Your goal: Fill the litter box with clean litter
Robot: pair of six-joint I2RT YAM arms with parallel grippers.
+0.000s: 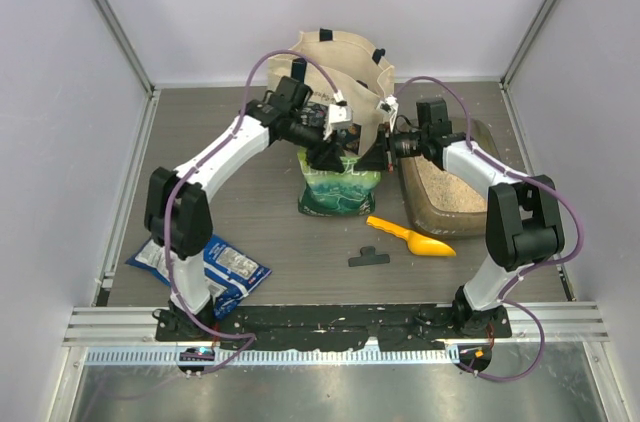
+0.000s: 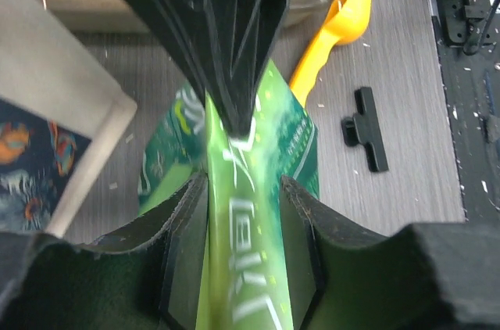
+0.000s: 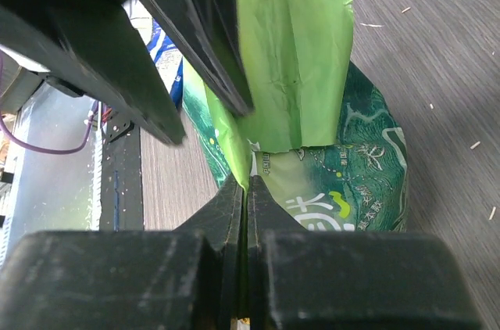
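Note:
The pouch's top edge [image 3: 237, 156] is pinched by my right gripper alone, so next my left gripper takes hold of the pouch's top edge and frees my right gripper for the black clip [image 1: 369, 257].
The litter box [image 1: 432, 226] lies on the right of the table with pale clean litter [image 1: 445, 187] in it. A green-and-white pouch [image 1: 338, 190] stands left of it, in front of the tote bag [image 1: 335, 62]. My right gripper [image 1: 380, 150] [image 3: 246, 181] is shut on the pouch's [image 3: 344, 166] thin green top edge. My left gripper [image 1: 335, 147] [image 2: 242, 185] stands open with the blurred top of the pouch [image 2: 301, 138] running between its fingers. The two grippers meet nose to nose above the pouch.
A yellow scoop [image 1: 412, 239] [image 2: 344, 17] lies beside the litter box's near corner. A black clip [image 1: 368, 258] [image 2: 366, 128] sits in front of the pouch. A blue snack bag [image 1: 205, 267] lies by the left arm's base. Walls enclose the table.

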